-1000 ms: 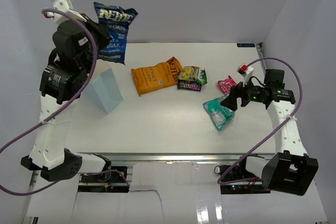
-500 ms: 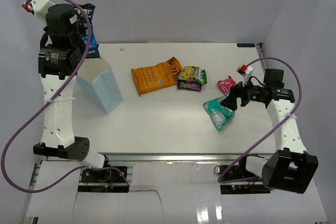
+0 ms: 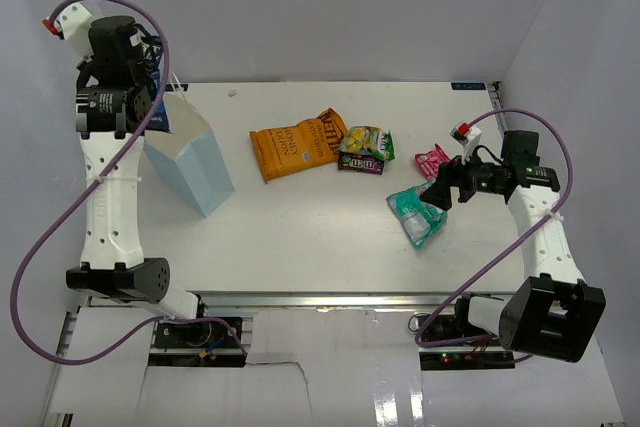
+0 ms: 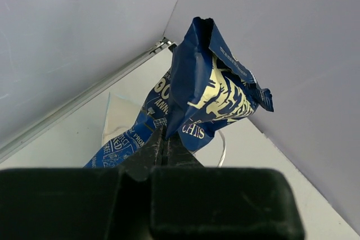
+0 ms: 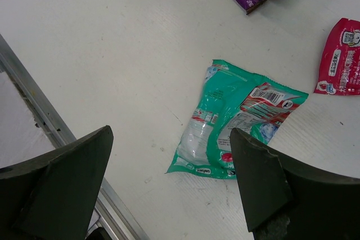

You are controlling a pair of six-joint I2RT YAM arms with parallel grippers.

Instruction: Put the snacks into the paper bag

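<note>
I should keep moving my left gripper until it is over the white inside [image 3: 184,115] and let go there, because the chip bag's lower end [image 3: 158,122] is hanging at the paper bag's opening.
My left gripper [image 3: 153,99] is shut on the dark blue chip bag [image 4: 208,88], also visible from above [image 3: 164,119], and holds it at the open mouth of the light-blue paper bag [image 3: 192,162]. The lower end of the chip bag hangs over the paper bag's white inside [image 4: 119,117]. My right gripper [image 5: 169,133] is open and empty just above the teal bag [image 5: 236,119], which lies flat [image 3: 418,213]. The orange bag [image 3: 295,143], yellow-green packet [image 3: 368,136], dark purple packet [image 3: 360,161] and pink packet [image 3: 432,159] lie on the table.
The paper bag stands at the table's left side near the left wall. A thin white string handle [image 4: 222,147] sticks up by the chip bag. The metal front rail [image 5: 39,122] runs along the near edge.
My left arm has swung the chip bag from high behind the paper bag down to its mouth. The paper bag has stayed about as it was. The right arm has barely moved.
</note>
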